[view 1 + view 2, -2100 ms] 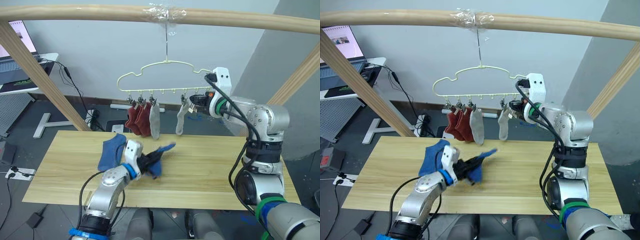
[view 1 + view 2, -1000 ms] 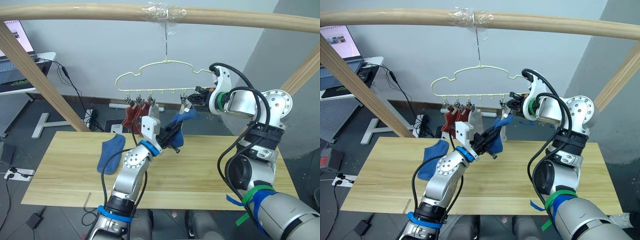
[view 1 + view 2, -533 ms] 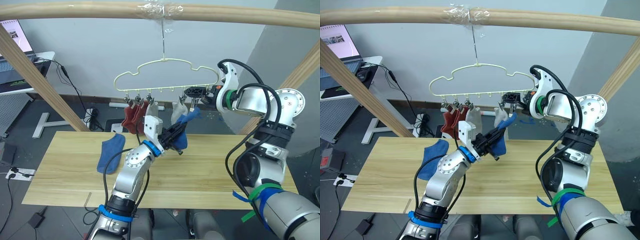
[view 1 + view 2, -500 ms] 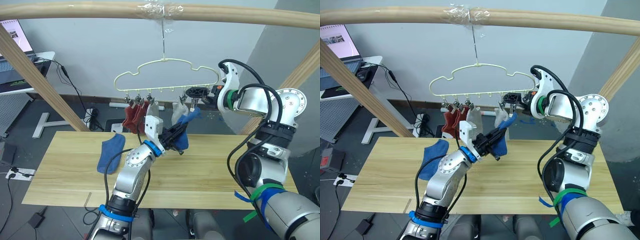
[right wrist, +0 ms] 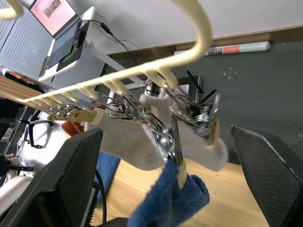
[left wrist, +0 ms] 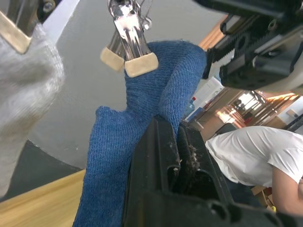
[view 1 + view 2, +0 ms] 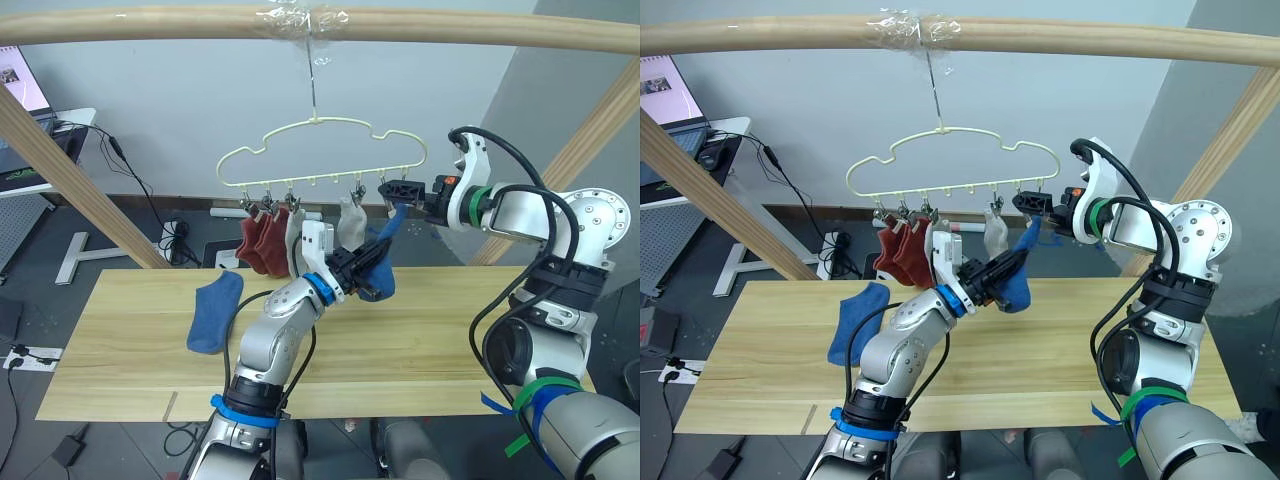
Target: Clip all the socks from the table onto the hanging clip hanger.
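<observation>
The end clip (image 5: 202, 117) has metal arms above its pale tips (image 5: 214, 134), so my squeeze should open it at its lower tips before it springs shut on the blue sock.
The pale yellow clip hanger (image 7: 318, 140) hangs from the wooden pole. Two rust red socks (image 7: 256, 243) and two grey socks (image 7: 350, 214) hang from its clips. My left gripper (image 7: 368, 262) is shut on a blue sock (image 7: 380, 270), held up under the hanger's right end. A metal clip (image 6: 128, 47) pinches that sock's top edge (image 6: 156, 80). My right gripper (image 7: 398, 190) is open beside this clip, its fingers (image 5: 71, 179) spread wide on either side of it. A second blue sock (image 7: 213, 310) lies on the table (image 7: 450, 340) at the left.
The thick wooden pole frame (image 7: 150, 25) spans overhead, with slanted legs at both sides. A desk with a laptop (image 7: 20, 95) stands at the far left, cables on the floor behind the table. A person in a white shirt (image 6: 251, 156) is off to one side.
My right gripper has opened and let go of the clip, which now bites the blue sock's top. The left gripper has lifted the sock slightly to the right. The camera has shifted.
</observation>
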### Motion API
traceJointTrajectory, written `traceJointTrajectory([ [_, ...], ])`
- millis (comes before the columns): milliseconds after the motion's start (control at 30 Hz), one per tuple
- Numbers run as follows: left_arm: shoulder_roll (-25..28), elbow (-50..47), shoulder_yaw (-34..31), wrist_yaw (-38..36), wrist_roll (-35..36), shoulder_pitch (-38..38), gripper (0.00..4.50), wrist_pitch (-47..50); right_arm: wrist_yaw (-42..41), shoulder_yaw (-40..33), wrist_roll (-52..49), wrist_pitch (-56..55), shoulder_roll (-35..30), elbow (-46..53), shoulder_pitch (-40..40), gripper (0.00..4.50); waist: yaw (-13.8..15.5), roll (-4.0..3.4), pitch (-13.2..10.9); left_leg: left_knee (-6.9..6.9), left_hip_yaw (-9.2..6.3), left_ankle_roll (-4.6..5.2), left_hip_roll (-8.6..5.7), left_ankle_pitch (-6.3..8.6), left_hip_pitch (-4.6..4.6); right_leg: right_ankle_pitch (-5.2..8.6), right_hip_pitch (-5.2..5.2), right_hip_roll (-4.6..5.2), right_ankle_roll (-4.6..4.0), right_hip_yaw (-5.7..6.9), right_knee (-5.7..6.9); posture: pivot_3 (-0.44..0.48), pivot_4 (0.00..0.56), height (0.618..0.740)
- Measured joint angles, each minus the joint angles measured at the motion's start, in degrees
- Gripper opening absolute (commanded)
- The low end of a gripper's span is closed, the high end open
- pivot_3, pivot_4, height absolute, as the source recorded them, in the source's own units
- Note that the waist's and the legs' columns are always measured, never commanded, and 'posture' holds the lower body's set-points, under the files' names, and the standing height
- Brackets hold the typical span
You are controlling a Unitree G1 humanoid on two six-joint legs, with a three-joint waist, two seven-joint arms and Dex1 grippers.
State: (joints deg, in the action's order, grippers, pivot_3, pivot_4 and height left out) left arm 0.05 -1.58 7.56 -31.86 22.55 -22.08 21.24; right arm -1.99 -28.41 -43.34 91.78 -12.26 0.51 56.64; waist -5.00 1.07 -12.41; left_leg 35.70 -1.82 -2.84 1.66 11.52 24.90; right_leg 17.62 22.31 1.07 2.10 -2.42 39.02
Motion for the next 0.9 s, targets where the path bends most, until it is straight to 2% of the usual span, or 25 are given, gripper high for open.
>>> traceJointTrajectory([
  [33, 0.2, 0.1, -0.1, 0.0, -0.2, -0.1, 0.00, -0.2, -0.7, 0.8, 0.0, -0.6, -0.4, 1.2, -0.5, 4.47, 0.0, 0.00, 0.0, 0.00, 0.00, 0.00, 0.00, 0.00, 0.00, 0.00, 0.00, 0.00, 0.00, 0.00, 0.00, -0.146, 0.208, 0.740],
  [133, 1.8, 0.9, -0.2, 0.0, -1.4, -0.3, 0.72, -1.0, -2.6, 3.0, 0.0, -2.6, -1.7, 5.2, -3.0, 4.50, 0.0, 0.00, 0.0, 0.00, 0.00, 0.00, 0.00, 0.00, 0.00, 0.00, 0.00, 0.00, 0.01, -0.01, -0.01, -0.139, 0.210, 0.740],
  [400, 5.6, 2.3, -1.6, -0.1, -3.0, -0.2, 3.26, -2.8, -4.2, 5.6, 0.0, -6.8, -2.2, 18.4, -11.9, 4.50, 0.0, 0.01, 0.0, 0.00, 0.00, 0.00, 0.00, 0.00, 0.00, -0.02, 0.00, 0.00, 0.05, -0.03, -0.01, -0.145, 0.209, 0.740],
  [500, 8.0, 1.4, -1.6, -0.9, -3.4, 0.8, 4.22, -3.0, -3.9, 9.6, 2.8, -12.5, -3.2, 23.7, -16.2, 4.50, 0.0, 0.01, 0.0, 0.00, 0.00, 0.00, 0.01, 0.00, -0.01, -0.01, 0.01, 0.00, 0.06, -0.03, -0.02, -0.145, 0.210, 0.740],
  [567, 10.9, -0.5, -1.9, -2.0, -3.4, 2.1, 4.22, -2.9, -4.2, 15.7, 7.4, -20.0, -5.6, 27.3, -20.8, 4.50, -0.1, 0.00, 0.0, -0.02, 0.01, -0.01, 0.02, 0.00, 0.00, 0.00, 0.03, -0.01, 0.08, -0.04, -0.04, -0.146, 0.211, 0.740],
  [600, 12.5, -1.7, -2.6, -2.7, -3.3, 2.5, 4.24, -2.6, -4.2, 18.5, 10.0, -23.8, -6.1, 28.4, -22.8, 4.32, -0.2, 0.00, 0.0, -0.02, 0.03, -0.01, 0.02, 0.00, -0.01, 0.00, 0.04, -0.01, 0.09, -0.06, -0.03, -0.146, 0.211, 0.740],
  [667, 15.1, -4.9, -3.7, -3.6, -2.3, 3.4, 4.26, -1.5, -3.8, 22.4, 14.0, -30.6, -5.0, 29.7, -25.3, 3.88, -0.4, 0.00, 0.0, -0.01, 0.03, -0.02, 0.06, 0.00, -0.01, 0.03, 0.05, -0.02, 0.14, -0.06, -0.02, -0.136, 0.211, 0.740],
  [733, 17.8, -8.3, -4.5, -4.8, -1.3, 3.6, 4.26, -0.3, -2.9, 26.4, 17.5, -36.0, -3.5, 30.4, -27.1, 3.20, -0.3, 0.01, 0.0, 0.01, 0.01, -0.02, 0.06, -0.01, -0.02, 0.02, 0.03, -0.02, 0.16, -0.05, 0.00, -0.125, 0.210, 0.740],
  [900, 23.2, -14.3, -7.5, -6.5, 1.5, 3.8, 4.26, 2.5, -0.4, 33.2, 25.1, -44.8, -0.4, 30.0, -31.5, 3.20, 0.0, 0.03, 0.0, 0.04, 0.02, -0.03, 0.05, -0.01, -0.02, -0.03, 0.02, 0.01, 0.18, -0.08, -0.01, -0.099, 0.201, 0.740],
])
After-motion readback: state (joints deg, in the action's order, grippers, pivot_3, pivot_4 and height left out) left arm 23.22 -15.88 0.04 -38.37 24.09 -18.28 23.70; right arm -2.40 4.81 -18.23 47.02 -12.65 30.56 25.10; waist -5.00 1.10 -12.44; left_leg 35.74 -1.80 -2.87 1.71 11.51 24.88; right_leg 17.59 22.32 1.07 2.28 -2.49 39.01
